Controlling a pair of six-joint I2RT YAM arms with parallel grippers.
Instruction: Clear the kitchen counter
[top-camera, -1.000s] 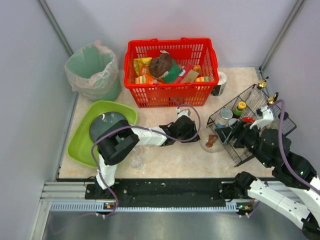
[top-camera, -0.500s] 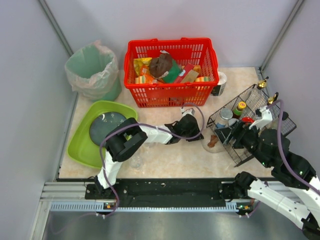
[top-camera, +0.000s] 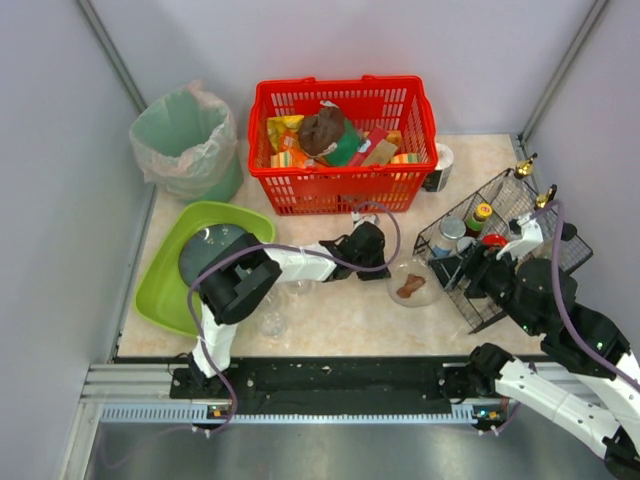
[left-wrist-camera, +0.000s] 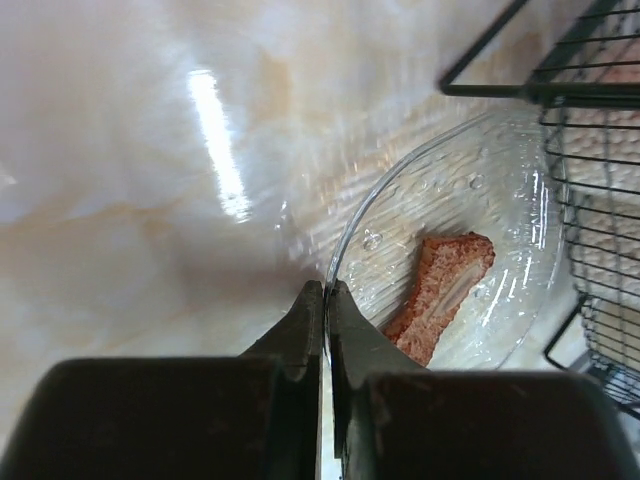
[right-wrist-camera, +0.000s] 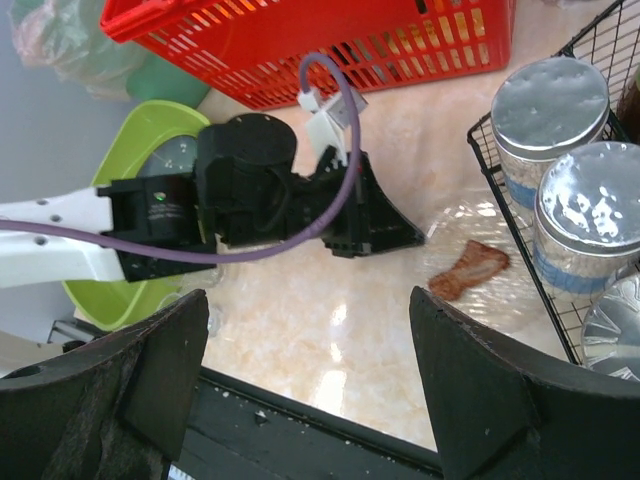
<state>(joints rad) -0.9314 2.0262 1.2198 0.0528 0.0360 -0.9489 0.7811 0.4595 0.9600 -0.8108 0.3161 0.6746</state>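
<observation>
The plate's far rim (left-wrist-camera: 564, 205) is up against the wire rack, so next my left gripper pulls the plate clear before it tips the food into the bin (top-camera: 190, 148).
On the pale marble kitchen counter (top-camera: 330, 320) lies a clear shallow plate (top-camera: 424, 297) carrying a brown piece of food (top-camera: 410, 288), just left of the wire rack. My left gripper (top-camera: 390, 268) is shut on the plate's near rim. In the left wrist view its jaws (left-wrist-camera: 326, 292) pinch the thin clear edge of the plate (left-wrist-camera: 480, 190), with the food (left-wrist-camera: 440, 295) just beyond. My right gripper (right-wrist-camera: 308, 330) hangs open above the counter (right-wrist-camera: 340, 320), empty, facing the plate (right-wrist-camera: 450, 230) and the left arm. From above, the right gripper (top-camera: 468, 270) is by the rack's front left corner.
A red basket (top-camera: 345, 185) of groceries stands at the back. A black wire rack (top-camera: 520, 205) with jars and bottles is on the right. A lime-green tray (top-camera: 160, 290) holding a dark plate (top-camera: 210, 250), a lined bin (top-camera: 185, 140) and a small clear glass (top-camera: 272, 322) are on the left.
My left gripper closed on the clear plate's rim, and the plate slid a little left, away from the rack. The right arm has hardly moved.
</observation>
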